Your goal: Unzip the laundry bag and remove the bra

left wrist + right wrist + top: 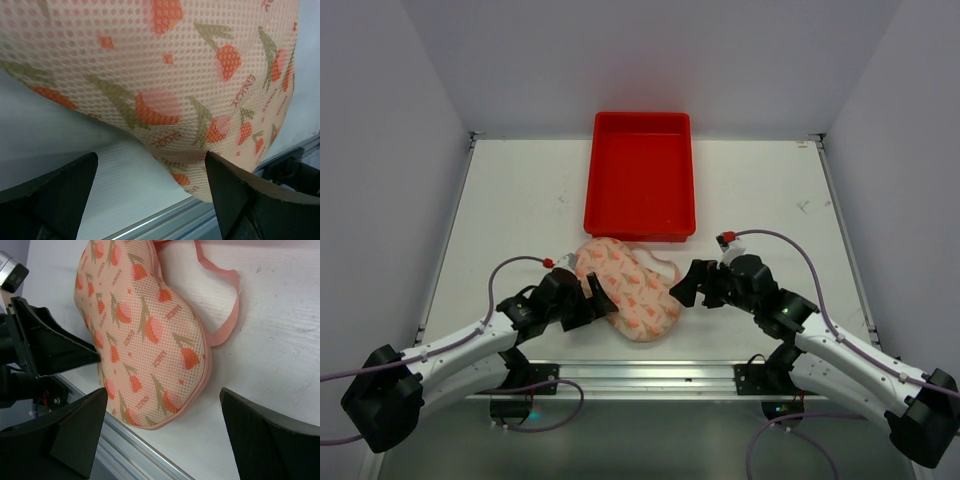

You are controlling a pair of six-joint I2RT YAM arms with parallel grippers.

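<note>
The robot's left gripper should lift the bag's side [106, 366] so that the right gripper can take the zipper pull, because the laundry bag's near edge [154, 425] lies flat and hides the pull.
The laundry bag [628, 288] is a peanut-shaped cream-pink mesh pouch with orange-red print and pink trim. It lies near the table's front edge, zipped shut as far as I can see. Its pink loop [665, 265] lies on the table at its far right. My left gripper [601, 295] is open at the bag's left side, its fingers close against the pouch [200, 75]. My right gripper [686, 287] is open and empty just right of the bag [145, 335], not touching it. The bra is hidden.
A red rectangular plastic tray [640, 228] stands behind the bag, at the middle of the table. A metal rail [640, 375] runs along the near edge just below the bag. White walls enclose the left, right and back.
</note>
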